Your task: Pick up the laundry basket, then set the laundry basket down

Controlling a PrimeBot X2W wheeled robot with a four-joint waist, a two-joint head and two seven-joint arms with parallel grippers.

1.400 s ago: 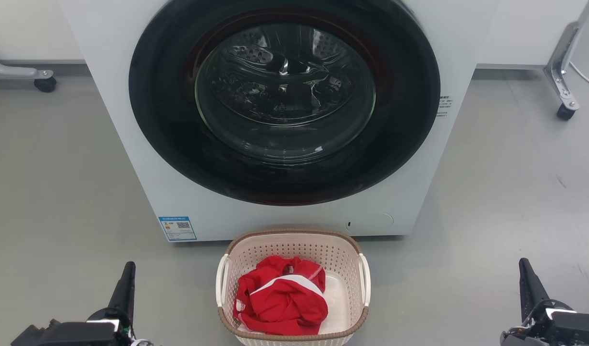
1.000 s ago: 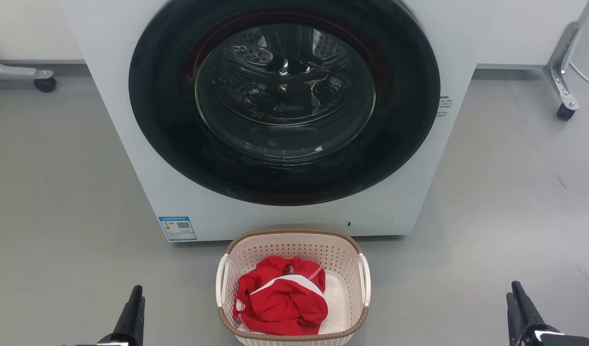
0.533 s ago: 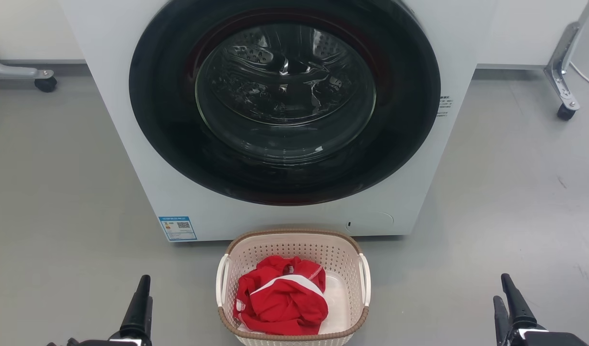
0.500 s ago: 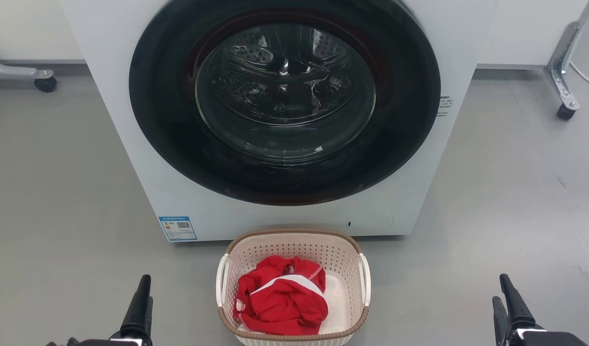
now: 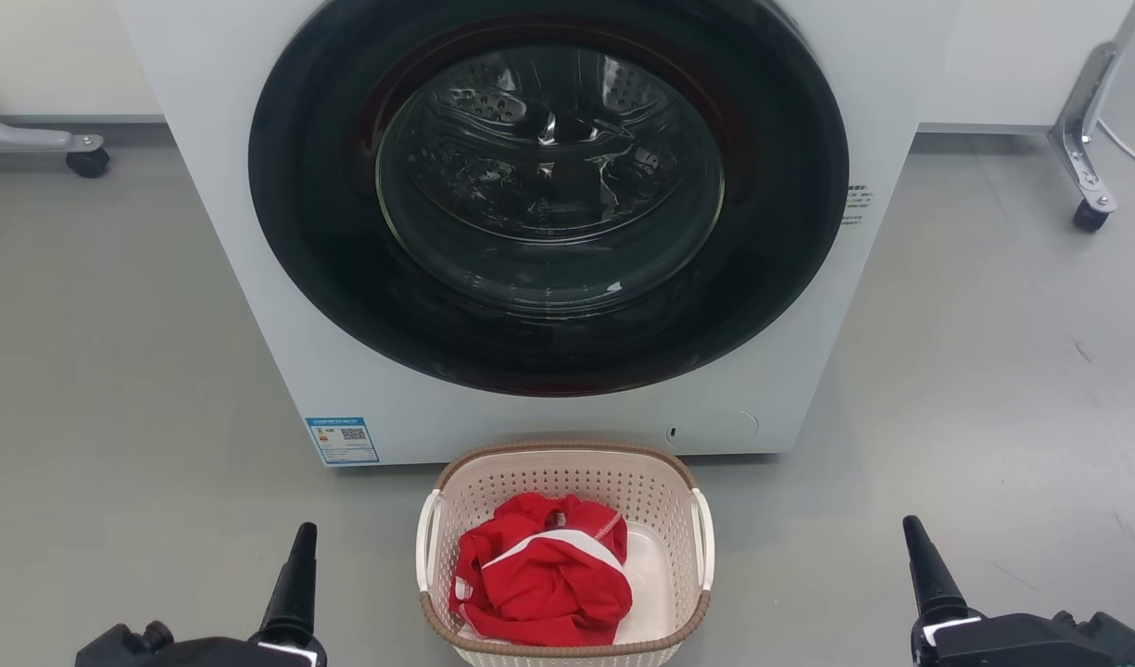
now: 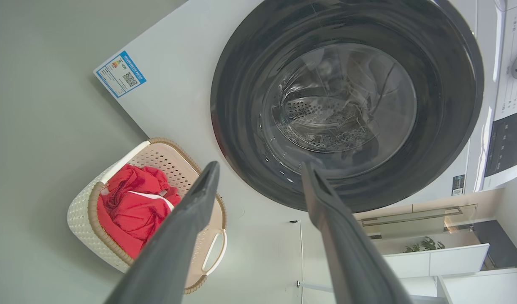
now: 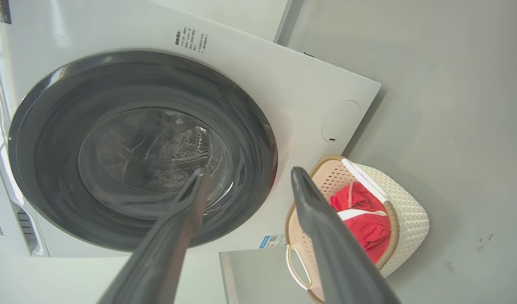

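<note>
My gripper will lift the laundry basket, and the white handle [image 5: 703, 540] will then stay in line with the laundry basket's brown rim [image 5: 688, 478], because the handle is set into that rim.
The laundry basket [image 5: 567, 480] stands on the grey floor just in front of the washer, cream-white and perforated, with a brown rim and a white handle on each side. A crumpled red and white garment [image 5: 539, 579] lies inside it. My left gripper [image 5: 298, 567] hangs low to the basket's left, well apart from it. My right gripper [image 5: 919, 556] hangs farther off on the right. In the left wrist view the left gripper [image 6: 260, 165] is open and empty, with the basket [image 6: 79, 215] beside it. The right gripper [image 7: 247, 170] is likewise open, with the basket [image 7: 410, 211] to its right.
A white front-loading washer [image 5: 271, 343] with a large dark round door [image 5: 548, 195], shut, rises right behind the basket. Castered metal legs stand at the far left [image 5: 87, 162] and the far right [image 5: 1090, 215]. Grey floor spreads on both sides of the basket.
Both grippers have moved inward toward the basket, the left one to the right and the right one to the left. The basket and the garment have stayed put.
</note>
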